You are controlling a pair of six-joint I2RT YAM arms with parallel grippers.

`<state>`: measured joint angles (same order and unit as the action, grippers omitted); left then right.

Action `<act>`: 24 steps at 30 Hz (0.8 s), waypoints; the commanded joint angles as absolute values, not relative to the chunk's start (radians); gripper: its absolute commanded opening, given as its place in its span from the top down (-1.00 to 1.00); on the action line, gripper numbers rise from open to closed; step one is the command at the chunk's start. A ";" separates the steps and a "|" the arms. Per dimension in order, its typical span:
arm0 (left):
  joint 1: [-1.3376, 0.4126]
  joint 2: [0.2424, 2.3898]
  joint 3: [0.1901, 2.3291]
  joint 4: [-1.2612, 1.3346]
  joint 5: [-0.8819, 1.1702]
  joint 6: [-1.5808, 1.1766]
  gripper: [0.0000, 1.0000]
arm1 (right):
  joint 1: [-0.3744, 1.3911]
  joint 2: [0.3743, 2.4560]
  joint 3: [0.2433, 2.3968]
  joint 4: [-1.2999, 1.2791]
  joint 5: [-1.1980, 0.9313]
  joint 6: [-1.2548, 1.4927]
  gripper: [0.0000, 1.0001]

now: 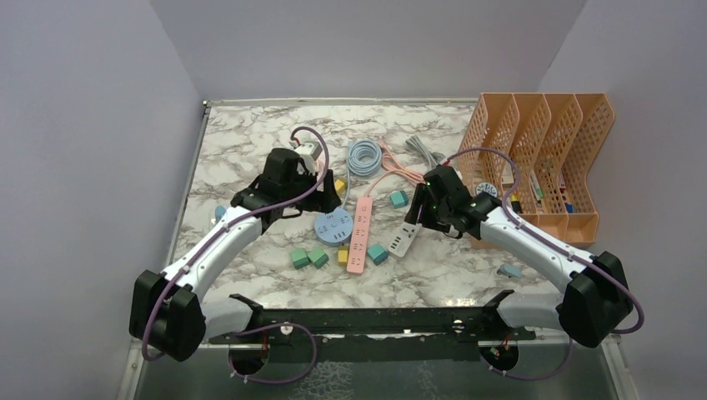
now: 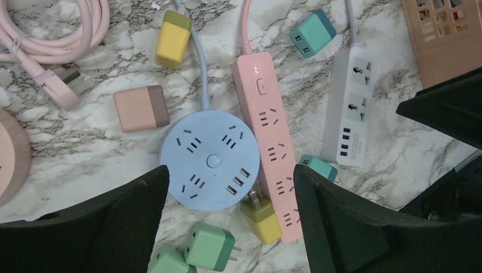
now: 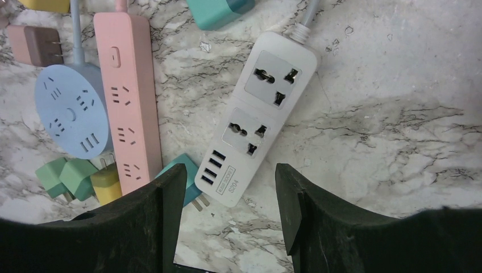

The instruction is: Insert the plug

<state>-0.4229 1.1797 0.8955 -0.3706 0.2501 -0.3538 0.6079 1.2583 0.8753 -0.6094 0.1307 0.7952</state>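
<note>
My gripper will bring the far yellow plug [image 1: 339,187] free and leave the blue cable lying when it lifts, because the cable runs past the plug to the cable's coil.
Several small plug adapters lie loose on the marble table around three power strips. A yellow plug [image 2: 261,219] lies prongs up between the round blue strip [image 2: 210,159] and the pink strip [image 2: 273,142]. Two green plugs [image 2: 209,245] lie below the blue strip, and a pink-brown plug [image 2: 140,108] to its upper left. My left gripper [image 2: 230,182] hangs open above the blue strip and yellow plug, holding nothing. Over the USB end of the white strip [image 3: 256,114], my right gripper [image 3: 229,176] is open and empty. A teal plug [image 3: 185,182] sits by its left finger.
An orange file rack [image 1: 542,158] stands at the right, close behind the right arm. A coiled blue cable [image 1: 363,157] and a pink cable [image 2: 57,34] lie toward the back. Another teal plug [image 2: 312,33] and yellow plug [image 2: 173,38] lie beyond the strips. Grey walls enclose the table.
</note>
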 commanded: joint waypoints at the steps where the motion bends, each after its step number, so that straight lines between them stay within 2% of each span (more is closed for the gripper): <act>1: -0.450 1.290 0.938 -0.258 0.223 -0.293 -0.64 | 0.612 1.247 0.861 -0.584 0.147 0.869 -0.17; 7: -0.457 1.556 1.088 -0.280 0.178 -0.233 -0.37 | 0.612 1.230 0.827 -0.513 0.129 0.898 -0.17; 12: -0.456 1.772 1.262 -0.373 0.116 -0.165 -0.37 | 0.612 1.250 0.828 -0.474 0.103 0.913 -0.16; 15: -0.456 1.833 1.305 -0.398 0.114 -0.152 -0.32 | 0.612 1.274 0.842 -0.465 0.092 0.908 -0.16; 19: -0.456 1.885 1.325 -0.398 0.118 -0.156 -0.15 | 0.612 1.308 0.848 -0.440 0.080 0.885 -0.15; 24: -0.456 1.922 1.349 -0.414 0.074 -0.142 -0.12 | 0.612 1.350 0.873 -0.422 0.066 0.850 -0.15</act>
<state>-0.4522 1.8957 1.3052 -0.3897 0.1219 -0.1711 0.6079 1.3228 0.8330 -0.4706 0.0902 0.8841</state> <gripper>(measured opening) 0.569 0.578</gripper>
